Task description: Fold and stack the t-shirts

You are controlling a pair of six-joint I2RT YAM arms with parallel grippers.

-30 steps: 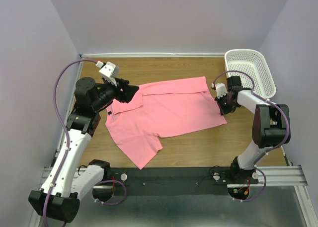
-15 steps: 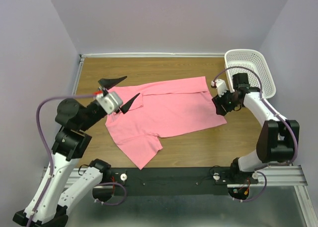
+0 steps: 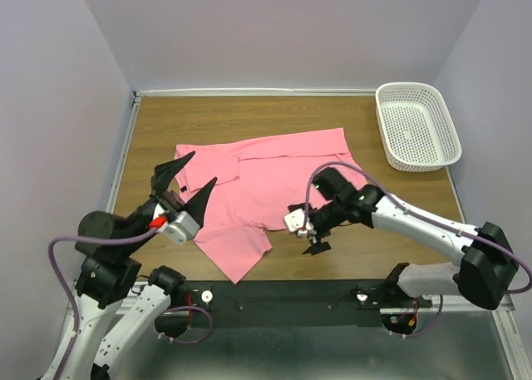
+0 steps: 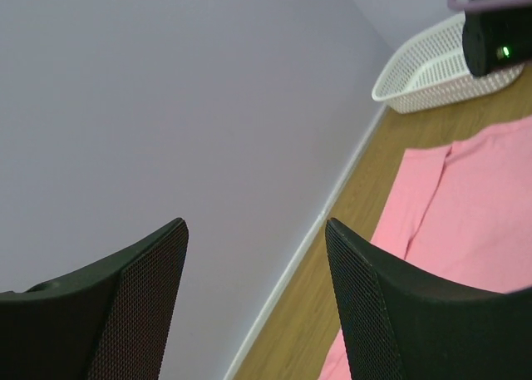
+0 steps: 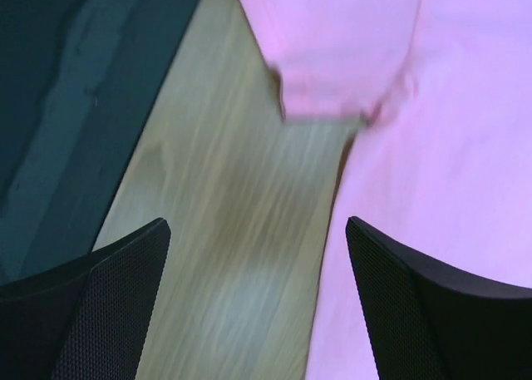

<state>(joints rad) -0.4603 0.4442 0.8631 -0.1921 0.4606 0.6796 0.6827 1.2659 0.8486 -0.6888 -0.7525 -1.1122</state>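
Note:
I can see a loose pucker [image 5: 391, 102] where the sleeve [image 3: 235, 252] meets the t-shirt's side. The sleeve will bend upward when I lift it, while the t-shirt's body stays flat.
One salmon-pink t-shirt [image 3: 278, 179] lies spread on the wooden table [image 3: 166, 122], its far edge turned over in a narrow band and one sleeve [image 3: 237, 251] pointing toward the near edge. My left gripper [image 3: 190, 179] hangs open and tilted up over the shirt's left side, holding nothing; its wrist view shows the wall, with the t-shirt [image 4: 465, 197] at the right. My right gripper [image 3: 308, 227] is open and low at the shirt's near hem. Between its fingertips [image 5: 258, 222] I see bare wood, with the t-shirt [image 5: 432, 130] to the right and the sleeve [image 5: 332, 47] ahead.
A white mesh basket [image 3: 416, 126] stands at the far right corner, also the basket [image 4: 432, 72] in the left wrist view. The black base rail [image 3: 283, 293] runs along the table's near edge. Walls close in the back and both sides.
The right gripper opened, let go of the shirt's right edge and swung from beside the basket to the near hem. The left arm drew back toward its base and rose.

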